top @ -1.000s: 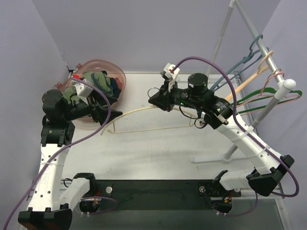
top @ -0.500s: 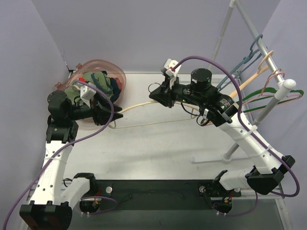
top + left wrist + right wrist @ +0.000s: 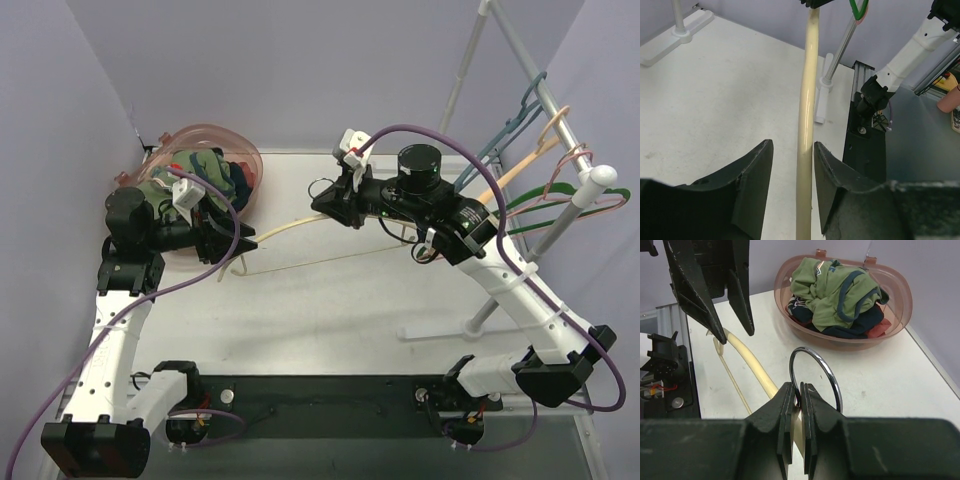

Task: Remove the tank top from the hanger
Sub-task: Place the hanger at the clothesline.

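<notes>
My right gripper is on the hook's base (image 3: pixel 796 396). Next, my left gripper clamps onto the cream arm (image 3: pixel 805 160) before my right gripper opens and frees the hook for the rack.
A bare cream hanger (image 3: pixel 290 228) is held above the table between the two arms. My right gripper (image 3: pixel 322 207) is shut on its chrome hook (image 3: pixel 826 371), as the right wrist view shows (image 3: pixel 797 390). My left gripper (image 3: pixel 238 240) is open, and its jaws straddle the hanger's cream arm (image 3: pixel 807 125) without squeezing it (image 3: pixel 792 145). A green tank top with dark trim (image 3: pixel 832 287) lies crumpled on other clothes in the pink basket (image 3: pixel 252 160) behind the left gripper.
A clothes rack (image 3: pixel 560 125) stands at the right with several coloured hangers on its rail. Its foot (image 3: pixel 440 330) rests on the table near the right arm. The basket rim (image 3: pixel 905 295) is close to the table's far left corner.
My left gripper has moved right along the hanger's end and now straddles its arm. The right gripper has shifted slightly and the hanger has moved with it.
</notes>
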`<control>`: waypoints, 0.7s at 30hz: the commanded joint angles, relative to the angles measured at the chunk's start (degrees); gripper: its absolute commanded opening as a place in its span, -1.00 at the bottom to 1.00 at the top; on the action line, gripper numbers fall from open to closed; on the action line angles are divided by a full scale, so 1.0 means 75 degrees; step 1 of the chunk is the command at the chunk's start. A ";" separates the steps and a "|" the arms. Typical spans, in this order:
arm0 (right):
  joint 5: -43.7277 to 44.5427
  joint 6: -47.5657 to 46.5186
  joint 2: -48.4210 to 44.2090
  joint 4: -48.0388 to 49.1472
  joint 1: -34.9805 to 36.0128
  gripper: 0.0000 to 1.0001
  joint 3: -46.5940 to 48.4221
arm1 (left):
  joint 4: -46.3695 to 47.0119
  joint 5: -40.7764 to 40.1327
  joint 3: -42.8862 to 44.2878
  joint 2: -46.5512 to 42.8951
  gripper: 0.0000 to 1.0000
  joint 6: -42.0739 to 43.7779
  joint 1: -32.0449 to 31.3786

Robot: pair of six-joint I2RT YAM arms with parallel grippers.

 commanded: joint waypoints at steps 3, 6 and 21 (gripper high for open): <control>-0.0454 -0.0310 -0.0434 0.0440 0.0005 -1.00 0.0370 | -0.0438 -0.0002 0.0288 0.0019 0.01 0.0249 0.0026; -0.0466 -0.0322 -0.0423 0.0463 0.0016 -1.00 0.0417 | -0.0497 -0.0096 0.0230 -0.0039 0.01 0.0285 0.0026; -0.0138 -0.0041 -0.0387 0.0733 0.0028 -1.00 0.0440 | 0.0381 0.0150 0.0031 -0.0145 0.22 -0.0535 -0.0032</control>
